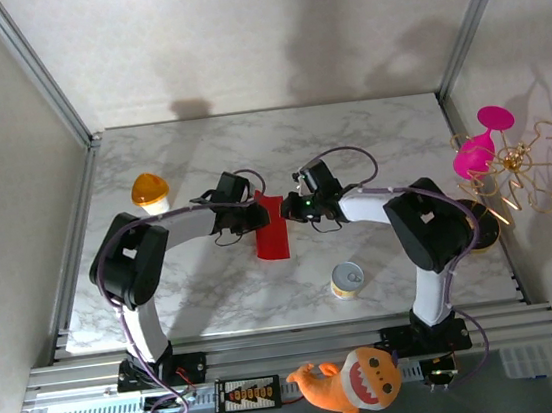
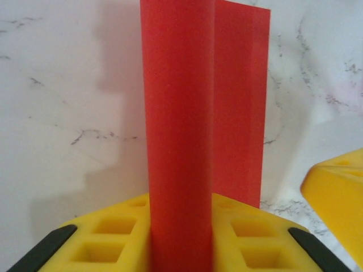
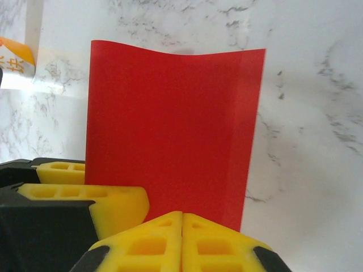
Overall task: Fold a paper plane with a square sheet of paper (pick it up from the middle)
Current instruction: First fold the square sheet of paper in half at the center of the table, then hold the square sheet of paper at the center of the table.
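Note:
The sheet's folded edge (image 2: 178, 113) is standing up in a round curl in my left gripper, so my left gripper should open and push the red paper (image 3: 133, 164) next to it flat.
The square sheet of paper (image 1: 271, 232) is red and folded over, lying on the marble table between the two arms with its left side lifted. My left gripper (image 1: 250, 198) is shut on its left side. In the left wrist view a red band (image 2: 181, 141) rises from between the yellow fingers (image 2: 113, 232), with a second layer (image 2: 241, 102) behind it. My right gripper (image 1: 289, 208) is shut, its fingertips (image 3: 153, 241) pressed together over the sheet, close to its right edge (image 3: 170, 124). The frames do not show whether that edge is pinched. The left gripper's fingers (image 3: 96, 201) sit just beside them.
A small yellow tin (image 1: 346, 279) stands on the table (image 1: 216, 294) near the right arm's base. An orange-lidded cup (image 1: 150, 191) is at the back left. A pink goblet (image 1: 480, 146) and a gold wire stand (image 1: 524, 176) are at the right edge. An orange shark plush (image 1: 363, 377) lies on the front rail.

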